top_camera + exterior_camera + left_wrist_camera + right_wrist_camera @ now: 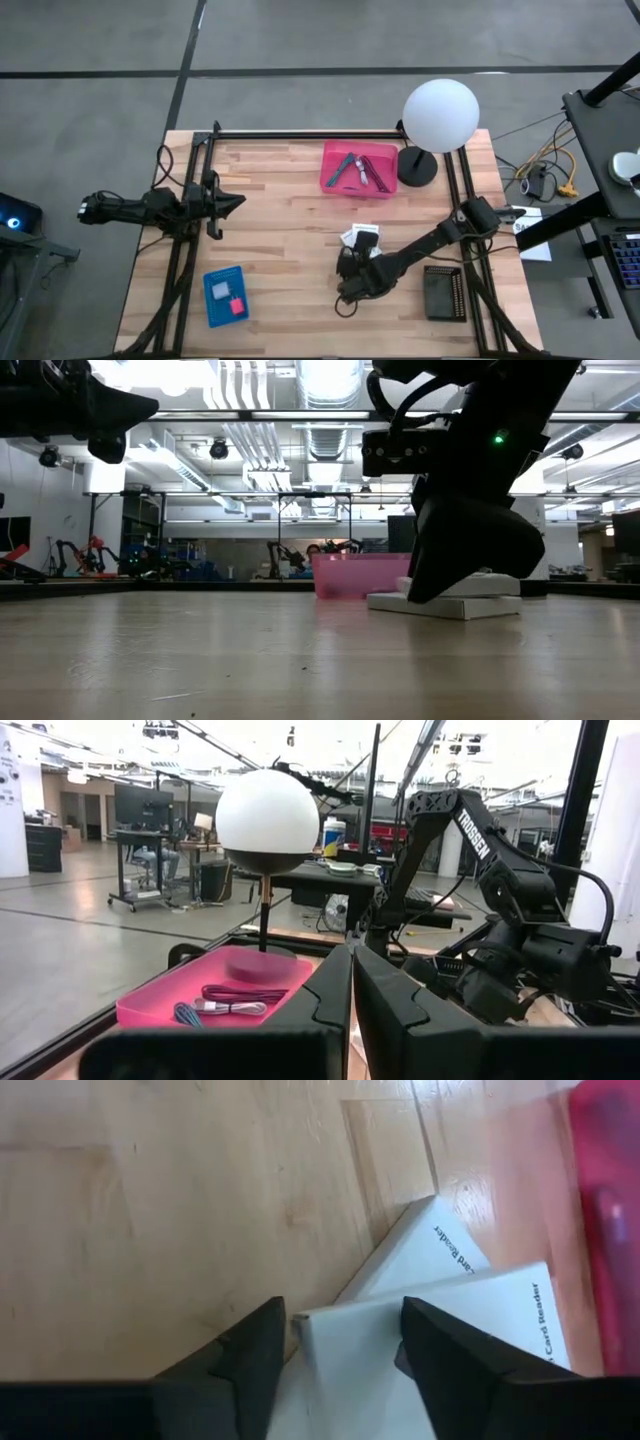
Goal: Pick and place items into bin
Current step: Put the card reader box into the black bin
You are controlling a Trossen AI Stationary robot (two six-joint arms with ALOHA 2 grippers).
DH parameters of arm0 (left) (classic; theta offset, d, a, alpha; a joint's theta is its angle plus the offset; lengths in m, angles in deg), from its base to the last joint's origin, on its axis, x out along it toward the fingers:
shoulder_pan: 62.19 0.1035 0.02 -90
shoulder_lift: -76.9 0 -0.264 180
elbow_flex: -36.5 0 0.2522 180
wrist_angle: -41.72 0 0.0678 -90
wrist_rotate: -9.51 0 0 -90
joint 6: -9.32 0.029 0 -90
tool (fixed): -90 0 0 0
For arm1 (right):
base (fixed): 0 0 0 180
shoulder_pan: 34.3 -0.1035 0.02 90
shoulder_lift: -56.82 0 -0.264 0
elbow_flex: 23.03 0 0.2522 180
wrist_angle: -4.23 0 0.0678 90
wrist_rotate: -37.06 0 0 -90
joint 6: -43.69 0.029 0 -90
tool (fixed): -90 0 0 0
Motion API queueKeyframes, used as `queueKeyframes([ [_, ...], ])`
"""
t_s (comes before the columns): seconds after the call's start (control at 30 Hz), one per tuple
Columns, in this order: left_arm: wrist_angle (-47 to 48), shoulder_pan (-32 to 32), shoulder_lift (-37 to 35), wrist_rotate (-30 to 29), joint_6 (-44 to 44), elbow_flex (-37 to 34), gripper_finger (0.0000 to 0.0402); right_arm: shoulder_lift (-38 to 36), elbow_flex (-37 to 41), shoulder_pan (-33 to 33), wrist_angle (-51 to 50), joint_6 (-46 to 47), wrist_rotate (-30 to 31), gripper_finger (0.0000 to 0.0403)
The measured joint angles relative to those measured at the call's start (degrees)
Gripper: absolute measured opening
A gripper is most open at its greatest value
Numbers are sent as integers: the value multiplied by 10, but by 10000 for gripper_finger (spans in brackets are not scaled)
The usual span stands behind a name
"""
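Observation:
The upper white box's corner point(305, 1321) sits crooked between my right gripper's fingers, so I should open them and square up to the box's side point(313, 1380) before lifting it.
Two white card boxes with black print point(480, 1295) lie stacked on the table near its middle point(362, 237). My right gripper point(342, 1310) is open and low over them point(440, 585), with a corner of the upper box point(305, 1320) between its fingers. The pink bin point(358, 168) at the far side holds a teal cord point(343, 167), a purple cord point(245, 992) and a silvery bit. A lavender cube point(221, 290) and a tiny pink piece point(238, 306) rest on a blue tray point(225, 296). My left gripper point(232, 203) waits shut above the table's left part. My right gripper comes at the upper white box from above, slanting, with one finger point(250, 1355) off the box's corner point(305, 1320) and the other point(450, 1350) over its top face. I cannot tell whether either finger touches the box.
A lamp with a white globe point(440, 115) stands on its dark base point(417, 168) just right of the bin. A black ridged block point(443, 292) lies near the right near corner. Bare wood point(290, 250) stretches between the tray and the boxes.

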Motion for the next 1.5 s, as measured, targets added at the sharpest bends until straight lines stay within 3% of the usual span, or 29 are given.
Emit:
queueKeyframes([
  [0.47,0,0,0,0,0,0,0,-1,-6,-2,0,0,-8,79],
  [0.83,0,0,0,0,0,0,0,-5,-33,-4,-3,3,-32,49],
  [1.07,0,0,0,-1,-1,0,0,-23,-65,-4,-9,2,-26,97],
  [1.5,3,0,1,-1,0,0,0,-22,-55,-23,-24,-62,-33,258],
])
